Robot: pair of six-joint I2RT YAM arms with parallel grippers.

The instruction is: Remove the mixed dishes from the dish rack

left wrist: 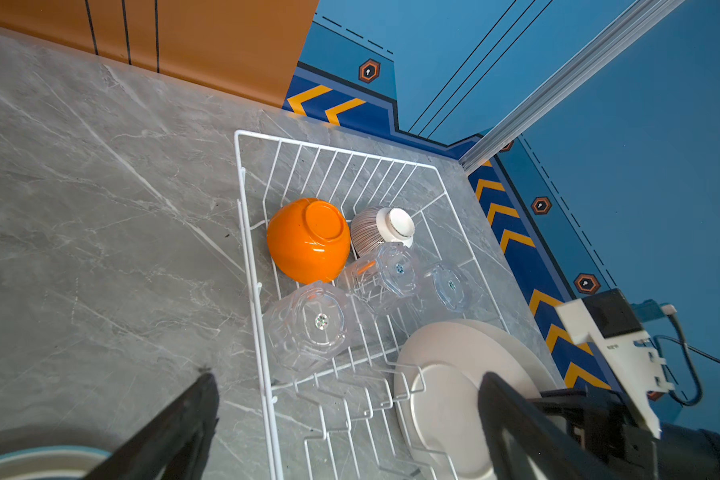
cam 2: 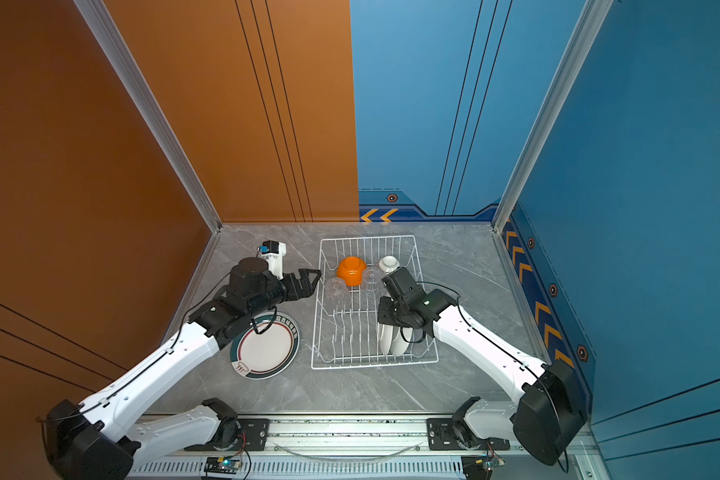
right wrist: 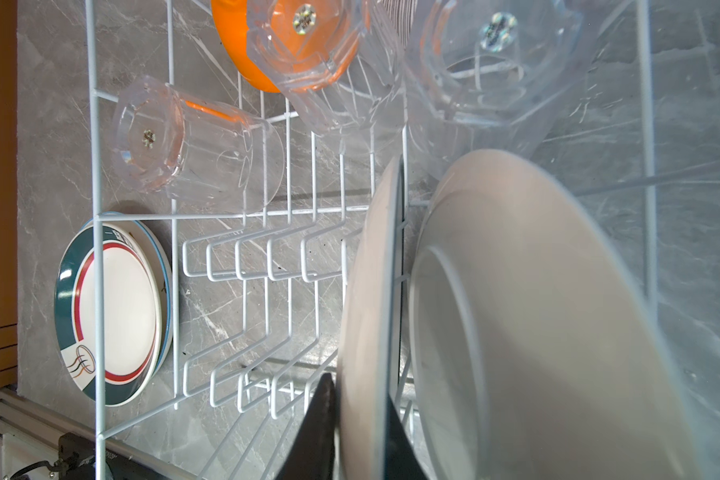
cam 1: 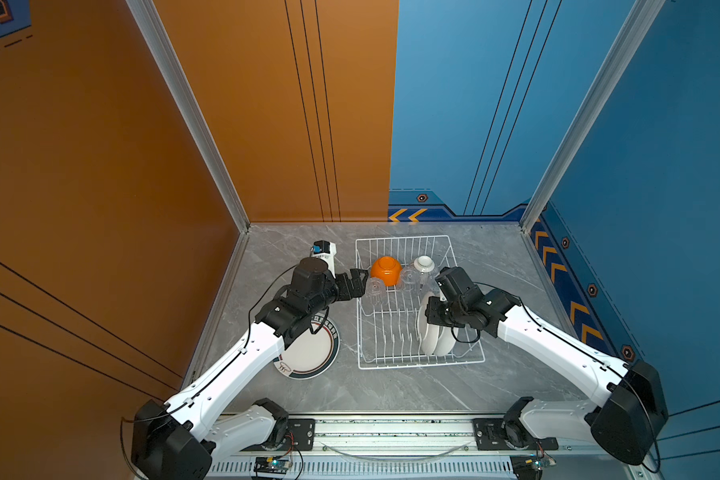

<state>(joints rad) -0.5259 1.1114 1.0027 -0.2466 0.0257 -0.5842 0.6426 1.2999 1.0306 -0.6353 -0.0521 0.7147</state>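
My left gripper should back away until my right gripper lifts the plate clear for a handover, since the nearer plate [cam 1: 425, 332] still stands in the rack's slots.
The white wire dish rack [cam 1: 420, 365] [cam 2: 375, 366] stands mid-table. At its far end an upturned orange bowl [cam 1: 386, 270] [left wrist: 308, 241] lies beside a white ribbed bowl [cam 1: 424, 264] [left wrist: 381, 230], with clear cups [cam 1: 375, 287] [left wrist: 308, 324] [right wrist: 192, 141] next to them. Two white plates stand on edge at its right side. In the right wrist view my right gripper [right wrist: 360, 390] [cam 1: 430, 318] is shut on the rim of the nearer plate [right wrist: 366, 291], one finger on each face. My left gripper [cam 1: 361, 284] [left wrist: 346, 378] hangs open over the rack's left rim, holding nothing.
A teal-rimmed plate [cam 1: 308, 353] [right wrist: 113, 316] lies flat on the grey table left of the rack, partly under my left arm, with another plate beneath it. Orange and blue walls close in the back and both sides. A metal rail [cam 1: 391, 432] runs along the front.
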